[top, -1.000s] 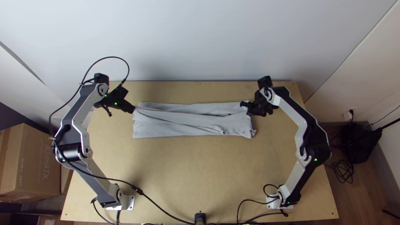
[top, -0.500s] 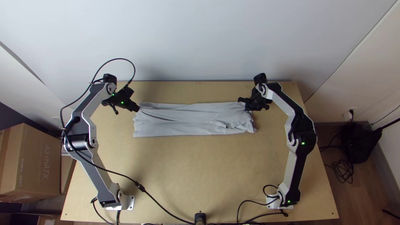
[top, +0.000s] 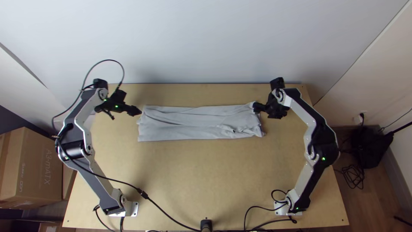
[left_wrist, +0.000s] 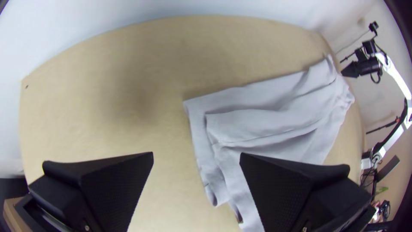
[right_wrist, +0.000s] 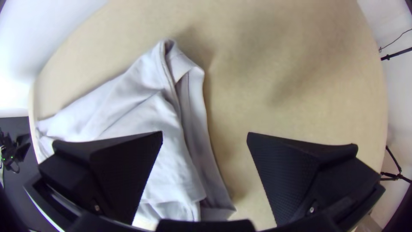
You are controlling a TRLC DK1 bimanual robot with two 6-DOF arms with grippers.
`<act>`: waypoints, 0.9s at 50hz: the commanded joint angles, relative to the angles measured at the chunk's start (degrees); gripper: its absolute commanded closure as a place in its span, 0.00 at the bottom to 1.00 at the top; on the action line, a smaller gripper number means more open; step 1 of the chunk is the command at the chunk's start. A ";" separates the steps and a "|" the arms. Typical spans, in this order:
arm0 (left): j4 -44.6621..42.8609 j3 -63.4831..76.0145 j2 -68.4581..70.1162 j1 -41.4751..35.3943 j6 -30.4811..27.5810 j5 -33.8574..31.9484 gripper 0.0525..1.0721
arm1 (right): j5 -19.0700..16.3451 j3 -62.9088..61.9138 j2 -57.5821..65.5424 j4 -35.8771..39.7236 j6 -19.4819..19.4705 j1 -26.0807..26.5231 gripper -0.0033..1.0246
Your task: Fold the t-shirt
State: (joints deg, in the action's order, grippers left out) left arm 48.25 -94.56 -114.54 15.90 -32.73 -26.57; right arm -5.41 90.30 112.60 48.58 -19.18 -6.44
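Note:
I expect the t-shirt's end (top: 144,123) to bunch up and droop around my left gripper when I lift it, because limp, stepped hems (left_wrist: 207,135) show at this end of the t-shirt.
My left gripper (top: 136,111) is at the upper left end of the grey t-shirt (top: 189,124), which lies as a long, wrinkled, folded strip across the table. At the strip's upper right corner is my right gripper (top: 257,107). In the left wrist view my left gripper (left_wrist: 195,172) stands open with nothing between its fingers, above the table and the shirt's end (left_wrist: 257,124). The right wrist view has my right gripper (right_wrist: 206,150) open, one finger over the cloth and the other over bare wood; layered edges of the shirt (right_wrist: 171,159) show between them.
The wooden table (top: 206,180) extends below the shirt toward the arm bases. A black cable (top: 161,210) crosses its near left part. A wall (top: 206,43) stands behind the far edge; cardboard boxes (top: 32,172) are beyond the left edge.
Both grippers first came inward, then moved outward: the left one back to the left, the right one back to the right. The cloth near the left end has dropped from its pulled-up ridge and lies flatter.

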 commanded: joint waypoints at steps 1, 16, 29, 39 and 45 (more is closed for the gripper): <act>2.02 2.19 4.15 2.64 1.27 -3.76 0.04 | 0.14 -2.41 -8.27 -0.68 0.11 0.11 0.05; 11.16 1.40 -2.09 8.18 3.11 -16.50 0.05 | -29.48 4.00 -14.51 -0.24 -16.77 6.17 0.05; 11.69 0.87 -7.54 8.88 7.15 -20.37 0.05 | -41.08 9.01 -14.77 -0.24 -22.92 8.28 0.05; 11.69 1.40 -9.38 7.21 8.39 -20.37 0.05 | -41.35 10.86 -14.60 -0.24 -23.54 7.14 0.05; 10.90 3.25 -9.12 4.31 9.53 -20.37 0.05 | -41.35 12.35 -14.16 -0.24 -23.80 6.52 0.05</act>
State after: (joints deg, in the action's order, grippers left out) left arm 58.85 -93.73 -122.65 22.70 -25.02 -46.09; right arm -46.11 100.27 98.21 48.27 -41.47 1.08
